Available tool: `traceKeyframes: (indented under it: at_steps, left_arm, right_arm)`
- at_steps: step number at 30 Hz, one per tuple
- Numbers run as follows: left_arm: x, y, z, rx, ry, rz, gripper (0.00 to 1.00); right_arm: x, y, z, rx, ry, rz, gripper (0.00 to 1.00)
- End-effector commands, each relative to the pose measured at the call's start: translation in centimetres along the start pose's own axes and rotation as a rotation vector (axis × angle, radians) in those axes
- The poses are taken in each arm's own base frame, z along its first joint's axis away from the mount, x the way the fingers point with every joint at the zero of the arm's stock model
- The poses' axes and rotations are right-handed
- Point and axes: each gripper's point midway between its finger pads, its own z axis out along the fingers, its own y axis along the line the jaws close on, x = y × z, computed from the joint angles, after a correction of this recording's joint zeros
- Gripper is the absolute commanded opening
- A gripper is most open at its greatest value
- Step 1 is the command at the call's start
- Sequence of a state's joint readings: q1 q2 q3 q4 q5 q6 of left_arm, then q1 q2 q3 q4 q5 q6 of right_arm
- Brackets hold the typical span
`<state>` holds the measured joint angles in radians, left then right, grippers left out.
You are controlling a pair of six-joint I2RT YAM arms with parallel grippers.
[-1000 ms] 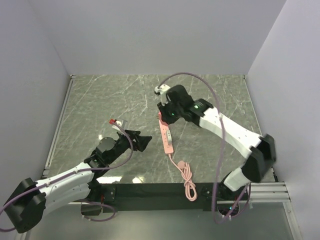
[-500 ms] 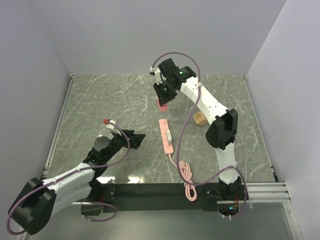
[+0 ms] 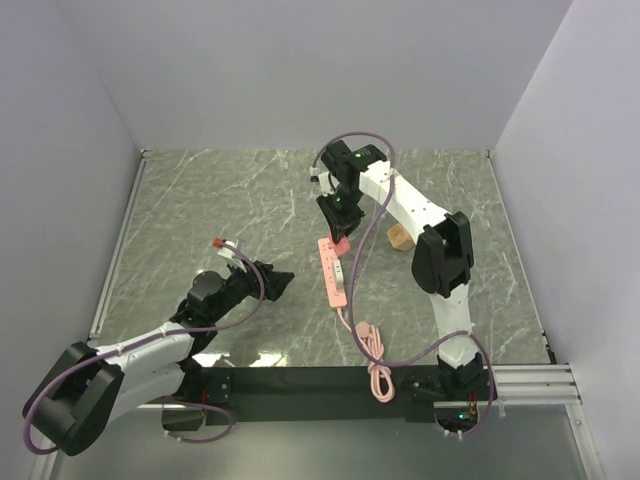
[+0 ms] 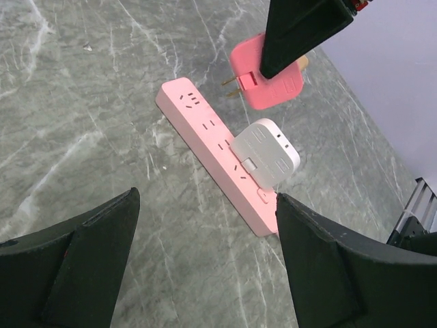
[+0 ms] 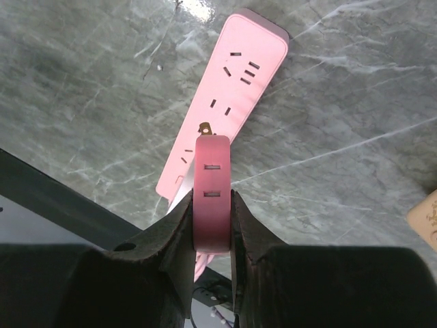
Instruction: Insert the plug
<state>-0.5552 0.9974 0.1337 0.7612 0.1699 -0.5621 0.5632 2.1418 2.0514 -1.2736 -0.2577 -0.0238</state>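
The plug's brass pins point level above the power strip's upward-facing sockets, so my right gripper should hand the plug to my left gripper (image 3: 270, 280) before inserting it.
The plug (image 5: 212, 191) is a coral-pink flat block, pinched edge-on in my right gripper (image 5: 212, 198), which is shut on it. Its brass prongs (image 4: 231, 89) stick out sideways, above the far end of the pale-pink power strip (image 4: 202, 133). From above, the plug (image 3: 341, 244) hangs under the right gripper (image 3: 337, 230) at the strip's (image 3: 331, 285) far end. A white adapter (image 4: 265, 152) sits plugged into the strip near its cord end. My left gripper (image 4: 206, 199) is open and low over the table beside the strip, also seen from above as the left gripper (image 3: 282, 281).
A tan cube (image 3: 400, 237) lies right of the strip, behind the right arm, and shows at the right wrist view's edge as the cube (image 5: 427, 219). The strip's pink cord (image 3: 376, 362) coils toward the near rail. White walls enclose the marble table (image 3: 200, 200).
My right arm has lowered the plug to just over the strip's far end. The left arm has hardly shifted.
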Motion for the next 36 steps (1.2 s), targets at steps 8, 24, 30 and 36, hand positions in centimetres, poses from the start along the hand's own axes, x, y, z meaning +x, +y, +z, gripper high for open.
traceKeyframes:
  at_steps: [8, 24, 30, 36]
  left_arm:
    - [-0.8, -1.3, 0.3, 0.070, -0.024, 0.009, 0.86]
    - [-2.2, -6.0, -0.1, 0.334, -0.052, 0.155, 0.84]
    - [-3.3, -7.2, -0.4, 0.369, -0.041, 0.226, 0.85]
    - [-3.4, -9.8, -1.3, 0.501, -0.002, 0.249, 0.84]
  right_arm:
    - [-0.1, -0.5, 1.7, -0.004, 0.048, 0.026, 0.00]
    - [-3.4, 5.2, -7.8, -0.191, -0.387, -0.340, 0.00]
    - [1.5, 9.0, -9.1, -0.370, -0.357, -0.485, 0.00]
    - [7.7, 13.0, -7.6, -0.543, -0.252, -0.635, 0.00]
